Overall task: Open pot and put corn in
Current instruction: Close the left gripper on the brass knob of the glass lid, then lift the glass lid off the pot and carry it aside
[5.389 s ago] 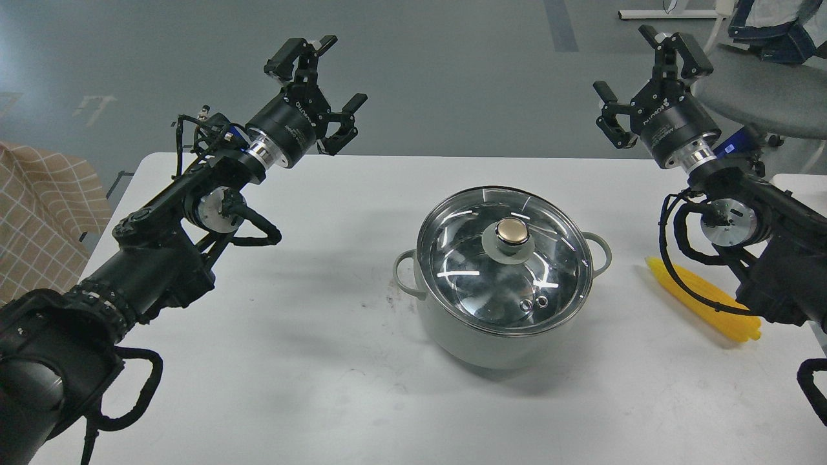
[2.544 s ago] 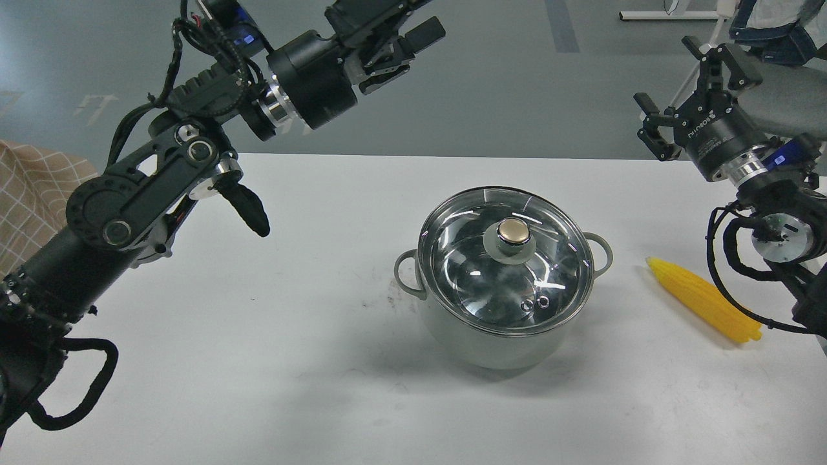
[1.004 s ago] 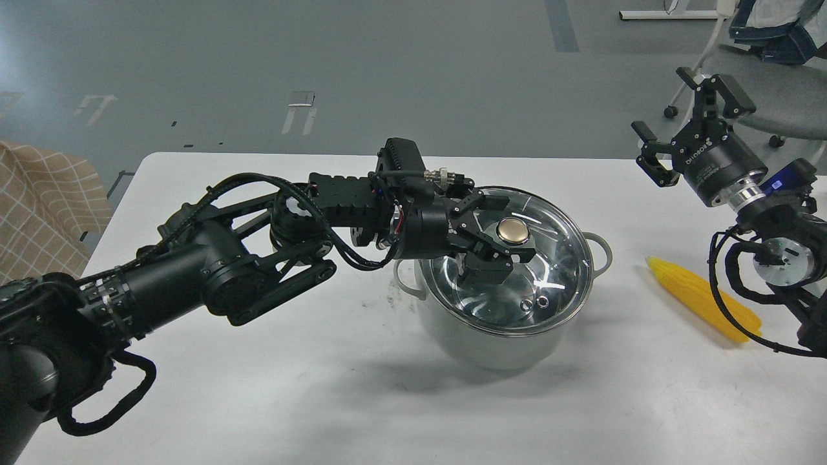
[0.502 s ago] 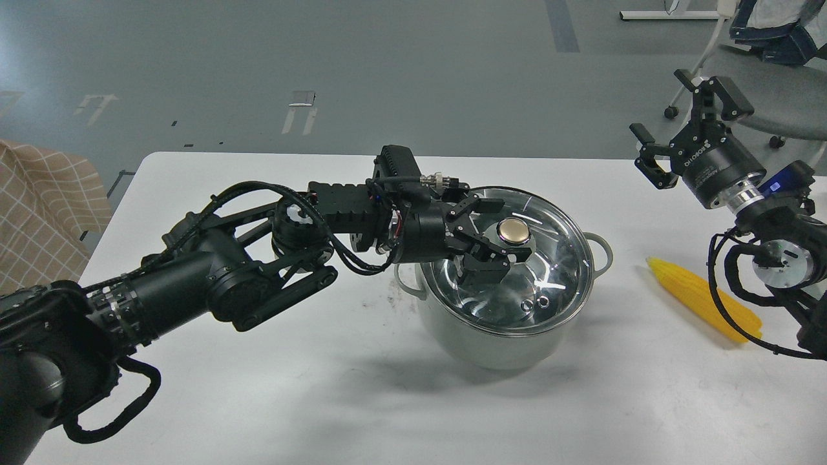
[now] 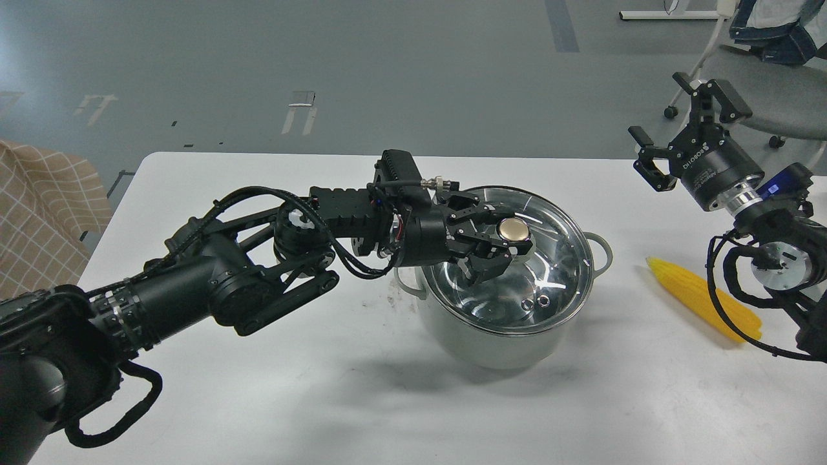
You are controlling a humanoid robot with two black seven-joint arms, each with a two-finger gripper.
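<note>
I expect the yellow corn (image 5: 703, 301) to fit whole inside the pot when I lower it in, since it looks shorter than the pot's rim (image 5: 515, 334) is wide.
The pale grey-green pot (image 5: 491, 342) stands mid-table with its round glass lid (image 5: 549, 271) lying on it. My left gripper (image 5: 501, 236) reaches in from the left over the lid. Its two fingers (image 5: 483, 208) sit tight on either side of the brass-coloured knob (image 5: 515, 228), shut on it. The yellow corn (image 5: 704, 300) lies on the table to the right of the pot, pointed end toward it. My right gripper (image 5: 675, 110) is open and empty, raised above the table's far right, well above the corn.
The white table (image 5: 323, 387) has bare surface in front of and left of the pot. A grey chair (image 5: 769, 84) stands behind the right arm. A checked tan cloth (image 5: 39, 213) lies off the table's left edge.
</note>
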